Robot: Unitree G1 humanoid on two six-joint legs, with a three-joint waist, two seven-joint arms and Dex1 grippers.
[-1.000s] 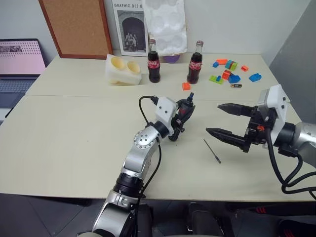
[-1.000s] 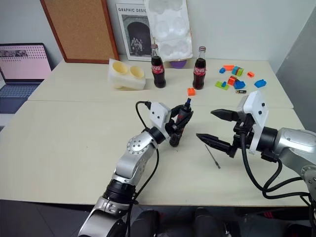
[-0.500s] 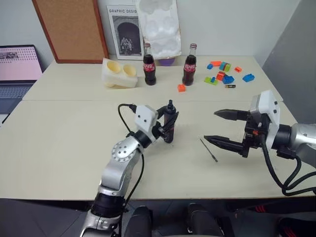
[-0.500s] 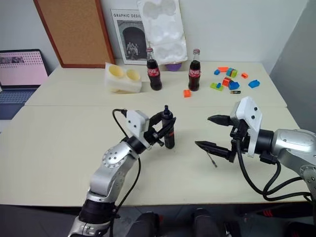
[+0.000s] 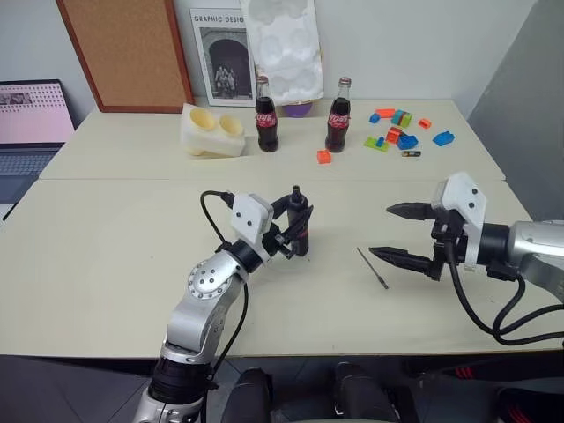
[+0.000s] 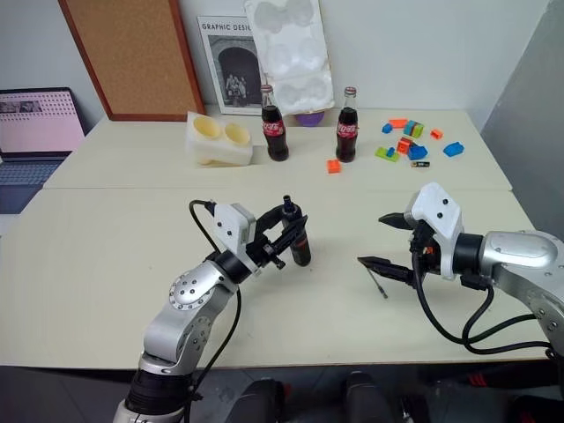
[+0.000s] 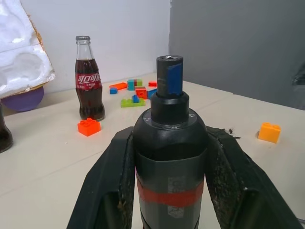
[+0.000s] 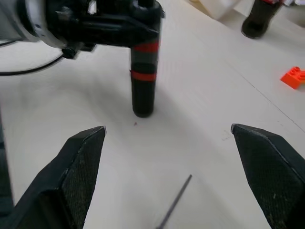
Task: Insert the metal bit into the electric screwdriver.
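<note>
The metal bit gets thicker at its near end (image 5: 383, 284). Its thin body (image 5: 367, 263) will therefore keep sticking out when I push that end into the electric screwdriver.
My left gripper (image 5: 297, 226) is shut on the electric screwdriver (image 5: 300, 233). It holds the black pen-shaped tool upright near the table's middle, dark blue tip (image 7: 169, 76) up and the lower end at the tabletop. In the left wrist view both fingers (image 7: 116, 181) clamp the body around its red band. The metal bit (image 5: 372, 268), a thin dark rod, lies flat on the table to the right of the screwdriver. My right gripper (image 5: 381, 232) hovers open just right of the bit, fingers spread wide and pointing left, with the bit (image 8: 174, 202) low between them.
Two cola bottles (image 5: 266, 115) (image 5: 337, 116) stand at the back with a white foam block (image 5: 211, 130) beside them. An orange brick (image 5: 323, 157) and several coloured bricks (image 5: 397, 134) lie back right. A laptop (image 5: 26, 115) sits far left.
The head camera has shifted. My left gripper drew the screwdriver back and to the left, standing it more upright. My right gripper sank slightly and tilted further down toward the bit, still open.
</note>
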